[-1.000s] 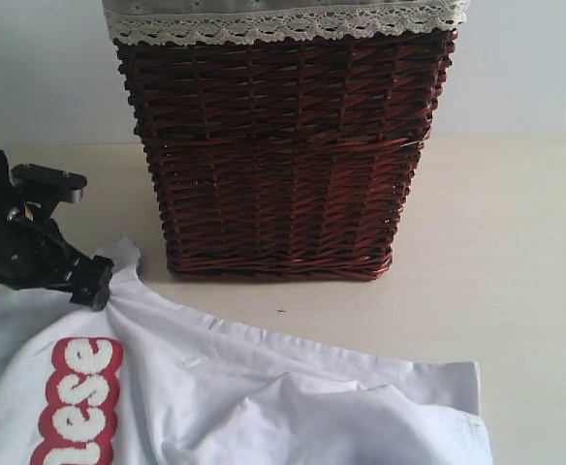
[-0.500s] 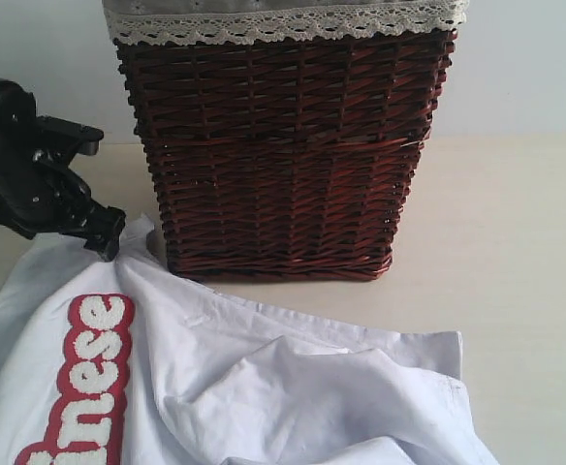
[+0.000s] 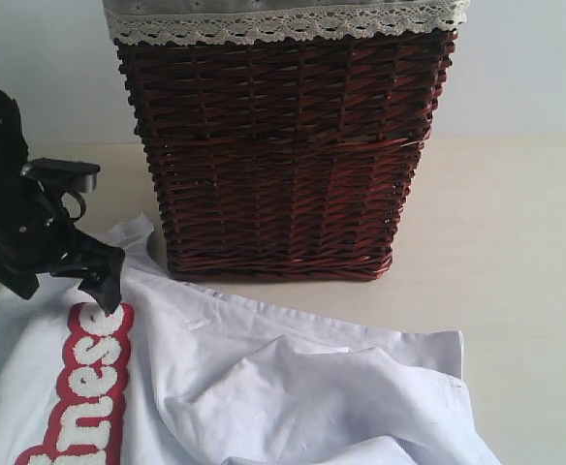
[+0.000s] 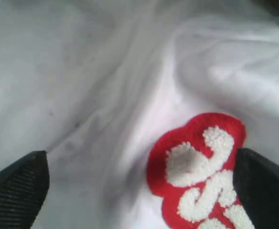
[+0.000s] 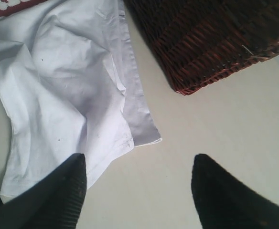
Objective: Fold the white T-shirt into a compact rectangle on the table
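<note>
The tall wicker basket (image 3: 285, 160) is standing level on a broad base (image 3: 281, 266), so it will slide back upright when I give it a push.
The white T-shirt (image 3: 264, 387) lies crumpled on the table (image 3: 516, 242) at the front left, its red patch with fuzzy white letters (image 3: 84, 387) near the left edge. My left gripper (image 3: 67, 287) hovers open just above the patch's far end, close to the shirt's upper corner. In the left wrist view its fingers (image 4: 20, 186) stand wide apart over the white T-shirt (image 4: 106, 71) and the patch (image 4: 197, 157), holding nothing. My right gripper (image 5: 139, 186) is open over bare table (image 5: 216, 119), beside the white T-shirt's (image 5: 68, 81) hem corner. It is outside the exterior view.
A tall dark brown wicker basket (image 3: 283, 155) with a lace-edged liner (image 3: 283, 21) stands at the back middle, right behind the shirt's far edge. The same basket (image 5: 206, 33) shows in the right wrist view. Bare tabletop stretches to the right.
The left gripper, shut on the shirt's corner a second ago, pulled it toward the basket, let go and now stands open lower over the letter patch. The shirt has shifted back.
</note>
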You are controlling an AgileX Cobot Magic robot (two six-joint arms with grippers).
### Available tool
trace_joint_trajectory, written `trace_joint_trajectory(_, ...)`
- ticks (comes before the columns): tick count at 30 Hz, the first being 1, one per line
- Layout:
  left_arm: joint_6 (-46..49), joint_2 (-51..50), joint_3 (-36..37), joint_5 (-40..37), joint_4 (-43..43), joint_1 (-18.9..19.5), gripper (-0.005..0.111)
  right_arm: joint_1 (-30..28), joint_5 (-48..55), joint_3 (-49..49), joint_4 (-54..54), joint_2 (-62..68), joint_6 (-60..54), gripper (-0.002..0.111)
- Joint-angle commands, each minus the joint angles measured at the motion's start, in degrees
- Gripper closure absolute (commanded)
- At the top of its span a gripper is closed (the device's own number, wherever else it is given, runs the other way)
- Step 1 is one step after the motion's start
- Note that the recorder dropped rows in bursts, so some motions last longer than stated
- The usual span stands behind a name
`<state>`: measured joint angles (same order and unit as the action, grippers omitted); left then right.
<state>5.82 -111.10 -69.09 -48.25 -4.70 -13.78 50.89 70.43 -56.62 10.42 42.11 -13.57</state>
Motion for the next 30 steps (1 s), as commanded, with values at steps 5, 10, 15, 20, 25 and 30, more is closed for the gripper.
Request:
trace_joint_trajectory(5, 1.5, 0.3, 4.8, 5.9, -1.6, 0.2, 0.003, -0.2, -0.5, -0.4, 0.4, -0.1, 0.4, 0.046)
trace_joint_trajectory(10, 1.3, 0.8, 1.2, 0.3, 0.5, 2.9, 0.003, -0.2, -0.5, -0.4, 0.4, -0.1, 0.4, 0.046)
trace_joint_trajectory(15, 2.1, 2.4, -0.4, -2.8, -0.5, 6.3, 0.003, -0.2, -0.5, -0.4, 0.4, -0.1, 0.4, 0.046)
trace_joint_trajectory(20, 4.6, 2.4, -0.2, -2.4, -0.5, 6.7, 0.004, -0.2, -0.5, -0.4, 0.4, -0.1, 0.8, 0.046)
trace_joint_trajectory(25, 12.9, 2.4, -0.4, -2.2, -15.4, 6.6, 0.007, -0.2, -0.5, -0.4, 0.4, -0.1, 0.8, 0.046)
trace_joint_trajectory(30, 14.7, 2.5, -0.4, -2.0, -14.9, 6.6, 0.007, -0.2, -0.5, -0.4, 0.4, -0.1, 0.8, 0.046)
